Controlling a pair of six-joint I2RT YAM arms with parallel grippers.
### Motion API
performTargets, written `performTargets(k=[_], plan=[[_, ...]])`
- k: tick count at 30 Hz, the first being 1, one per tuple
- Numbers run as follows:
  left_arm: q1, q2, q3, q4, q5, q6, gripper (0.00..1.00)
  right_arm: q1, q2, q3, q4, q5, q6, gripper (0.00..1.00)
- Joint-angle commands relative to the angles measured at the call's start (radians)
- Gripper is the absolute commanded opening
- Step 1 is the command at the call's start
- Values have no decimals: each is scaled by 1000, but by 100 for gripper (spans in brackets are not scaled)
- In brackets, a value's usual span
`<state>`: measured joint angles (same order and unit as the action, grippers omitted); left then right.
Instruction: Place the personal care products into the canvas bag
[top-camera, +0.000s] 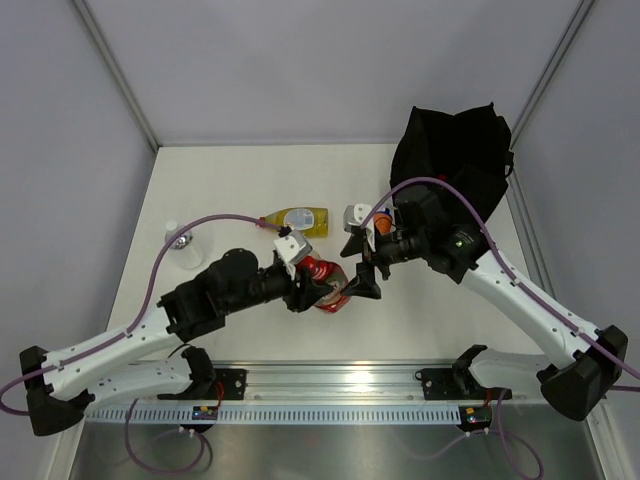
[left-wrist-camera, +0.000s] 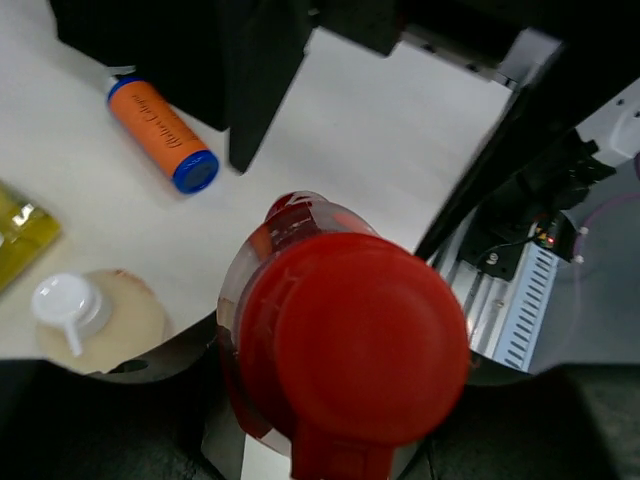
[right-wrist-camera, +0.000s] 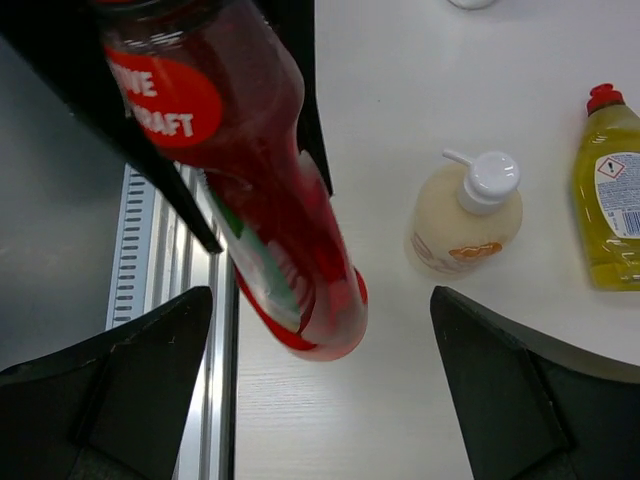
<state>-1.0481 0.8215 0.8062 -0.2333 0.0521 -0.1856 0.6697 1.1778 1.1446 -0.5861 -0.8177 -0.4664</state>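
Observation:
Next, my right gripper takes the dark red bottle (right-wrist-camera: 290, 245) from my left gripper by the bottle's free lower part, because the canvas bag (top-camera: 450, 165) stands on my right gripper's side.
My left gripper (top-camera: 316, 286) (left-wrist-camera: 330, 410) is shut on a dark red bottle (top-camera: 327, 281) with a red cap (left-wrist-camera: 355, 340), held above the table. In the right wrist view that bottle (right-wrist-camera: 270, 210) hangs tilted between the wide-open fingers of my right gripper (right-wrist-camera: 320, 300) (top-camera: 365, 272), which do not touch it. On the table lie a clear yellow bottle (top-camera: 298, 218) (right-wrist-camera: 610, 205), a cream bottle (right-wrist-camera: 465, 220) (left-wrist-camera: 95, 315) and an orange bottle with a blue cap (left-wrist-camera: 160, 128). The black canvas bag (top-camera: 455, 160) stands at the back right.
A small clear container with a round silvery top (top-camera: 183, 247) stands at the left of the table. A metal rail (top-camera: 330, 385) runs along the near edge. Grey walls enclose the table on three sides.

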Motion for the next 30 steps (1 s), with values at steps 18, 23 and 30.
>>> performTargets(k=[18, 23, 30], plan=[[112, 84, 122, 417, 267, 20, 0, 7, 117, 64, -149, -256, -224, 75], [117, 56, 102, 420, 252, 17, 0, -7, 134, 87, -158, -271, -193, 29], [126, 10, 73, 427, 125, -34, 79, -77, 86, 86, -126, -327, -156, 0]])
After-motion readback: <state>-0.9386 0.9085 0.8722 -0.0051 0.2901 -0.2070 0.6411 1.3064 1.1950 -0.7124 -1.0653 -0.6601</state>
